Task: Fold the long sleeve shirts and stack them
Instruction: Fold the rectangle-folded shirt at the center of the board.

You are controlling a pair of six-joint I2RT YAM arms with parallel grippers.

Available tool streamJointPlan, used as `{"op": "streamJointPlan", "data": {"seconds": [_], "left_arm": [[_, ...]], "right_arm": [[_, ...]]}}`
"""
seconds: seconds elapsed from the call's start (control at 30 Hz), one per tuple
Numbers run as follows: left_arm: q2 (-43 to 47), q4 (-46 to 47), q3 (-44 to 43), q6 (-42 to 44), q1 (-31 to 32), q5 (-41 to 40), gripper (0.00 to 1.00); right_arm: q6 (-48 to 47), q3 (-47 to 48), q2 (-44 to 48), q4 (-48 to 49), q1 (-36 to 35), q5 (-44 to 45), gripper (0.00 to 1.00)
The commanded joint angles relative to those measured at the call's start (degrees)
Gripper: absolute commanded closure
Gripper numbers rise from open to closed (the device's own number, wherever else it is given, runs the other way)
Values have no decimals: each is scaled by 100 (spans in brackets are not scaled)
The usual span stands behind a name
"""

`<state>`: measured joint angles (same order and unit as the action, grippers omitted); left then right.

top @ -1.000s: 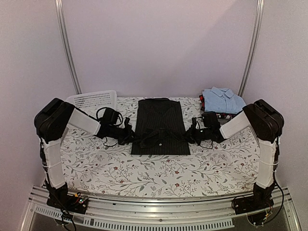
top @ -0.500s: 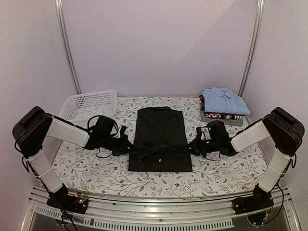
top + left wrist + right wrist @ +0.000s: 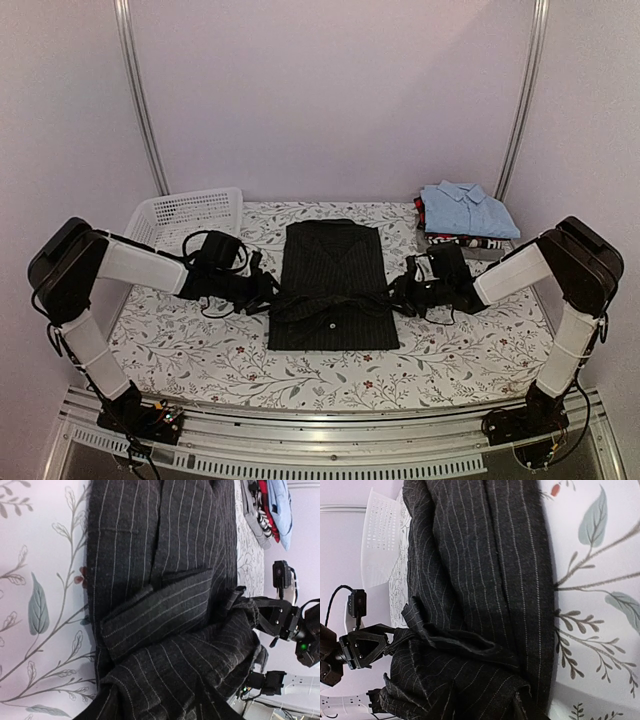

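Observation:
The raised piece of cloth point(image 3: 331, 301) is bunched up across the lower part of the shirt. My right gripper should first spread it up the shirt point(image 3: 350, 264), and then my left gripper should straighten the rest.
The black pinstriped long sleeve shirt point(image 3: 332, 262) lies folded lengthwise in the middle of the table. A raised band of its cloth point(image 3: 335, 302) runs across its lower part between my two grippers. My left gripper point(image 3: 270, 297) is at the shirt's left edge and my right gripper point(image 3: 398, 293) at its right edge. In both wrist views the striped cloth point(image 3: 165, 680) point(image 3: 470, 680) shows between my own open jaws. The left wrist view shows the right gripper point(image 3: 239, 596) with the hem at its tips. The right wrist view shows the left gripper point(image 3: 402, 632) the same way. The light blue shirt point(image 3: 463, 207) lies folded on a stack at the back right.
A white mesh basket point(image 3: 185, 212) stands at the back left. Under the blue shirt sits a stack of folded clothes point(image 3: 462, 240) with red, white and black showing. The flowered tablecloth point(image 3: 330, 375) covers the table. Metal posts rise at the back corners.
Both grippers have risen slightly. In the last half second the grippers have drawn slightly away from the near edge, with the cloth band still between them.

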<state>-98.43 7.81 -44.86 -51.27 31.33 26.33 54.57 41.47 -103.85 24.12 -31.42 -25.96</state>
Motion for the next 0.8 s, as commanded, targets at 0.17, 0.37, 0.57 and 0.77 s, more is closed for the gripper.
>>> {"op": "streamJointPlan", "data": {"seconds": [0.17,0.37,0.57,0.77], "left_arm": [[343,-690,-652,855,-162,-197,30],[612,-1173,-708,1323,-218,-164,21],[1109,-1741,-505,1666,-163,-482,37],[1654,-2041,155,1616,97,-788,74]], "right_arm": [[-708,537,613,-981,25,480,40],[-1133,578,1004,-1395,1,706,26],[-1745,638,1277,-1903,-351,1114,28],[-2181,571,1570,-2323,-1006,1662,52]]}}
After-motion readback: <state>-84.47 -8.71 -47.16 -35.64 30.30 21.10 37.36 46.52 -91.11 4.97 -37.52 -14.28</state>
